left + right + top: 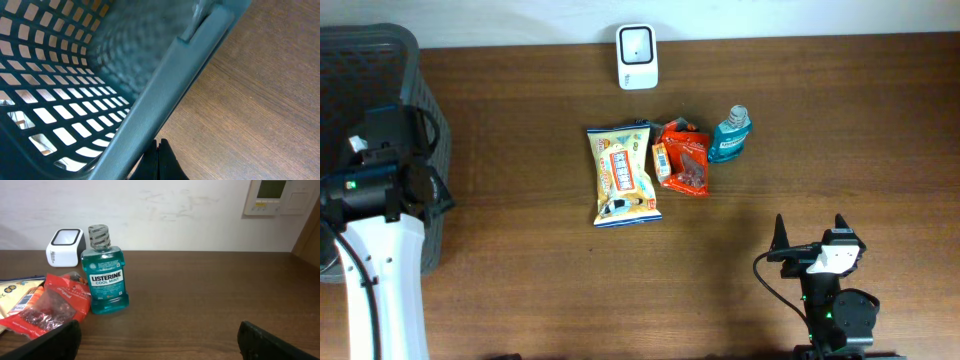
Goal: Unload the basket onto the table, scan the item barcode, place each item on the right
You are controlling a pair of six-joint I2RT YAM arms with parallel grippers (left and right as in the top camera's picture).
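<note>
I expect the teal Listerine bottle [730, 135] to stay steady on its side when I lay it down, because it has a broad, flat front and squared base [106, 284].
Three items lie mid-table: a yellow snack bag [623, 174], a red snack bag [684, 160] [52, 305] and a teal Listerine bottle [731, 134] [104, 275] standing upright. The white barcode scanner [637, 56] [64, 246] stands at the table's back edge. My left gripper [159, 144] is shut on nothing, its fingers pressed together right beside the rim of the dark basket [165, 95]. At the front right my right gripper [810, 226] [160, 342] stands wide open and empty, well short of the bottle.
The dark slatted basket [360, 60] fills the table's left end, with my left arm [375, 200] over its right side. Bare wood lies between my right gripper and the items. A wall panel [280, 196] hangs behind the table.
</note>
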